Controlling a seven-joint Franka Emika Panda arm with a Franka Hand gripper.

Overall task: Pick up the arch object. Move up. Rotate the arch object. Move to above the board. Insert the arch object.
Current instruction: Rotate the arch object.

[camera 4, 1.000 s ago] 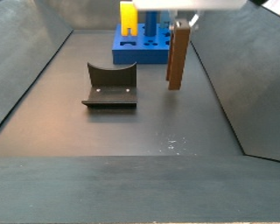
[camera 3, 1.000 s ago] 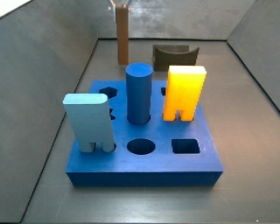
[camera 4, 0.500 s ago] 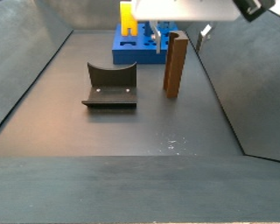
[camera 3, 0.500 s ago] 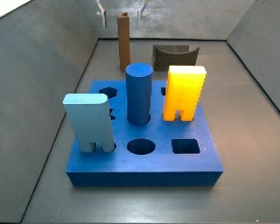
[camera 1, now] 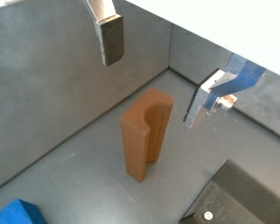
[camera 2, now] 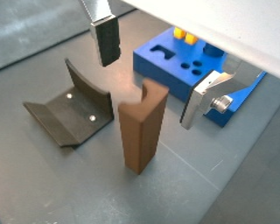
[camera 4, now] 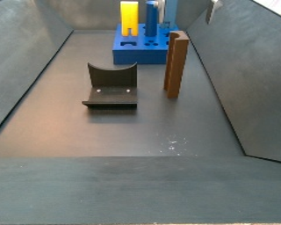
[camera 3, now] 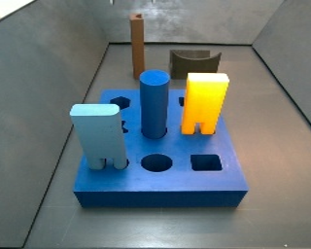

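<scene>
A dark edge (camera 3: 182,100) shows from behind the yellow notched block, so I expect the arch object to find its mostly hidden hole there when I lower it.
The arch object (camera 3: 137,44) is a tall orange-brown slab standing upright on the floor at the far end, apart from the blue board (camera 3: 158,185). It also shows in a side view (camera 4: 175,63) and in both wrist views (camera 1: 143,140) (camera 2: 140,131). My gripper (camera 1: 152,92) (camera 2: 149,92) is open and empty, high above the arch object. One finger (camera 1: 111,39) shows on each side of the arch's top, touching nothing. In a side view only a finger (camera 4: 213,10) shows at the frame's edge.
A dark grey-brown block with a curved scoop (camera 3: 190,63) (camera 4: 110,86) lies beside the arch object. The board carries a yellow notched block (camera 3: 205,102), a blue cylinder (camera 3: 155,102) and a light blue block (camera 3: 97,136). Grey walls enclose the floor.
The arch object came down onto the floor and was let go. The gripper opened and rose almost out of both side views.
</scene>
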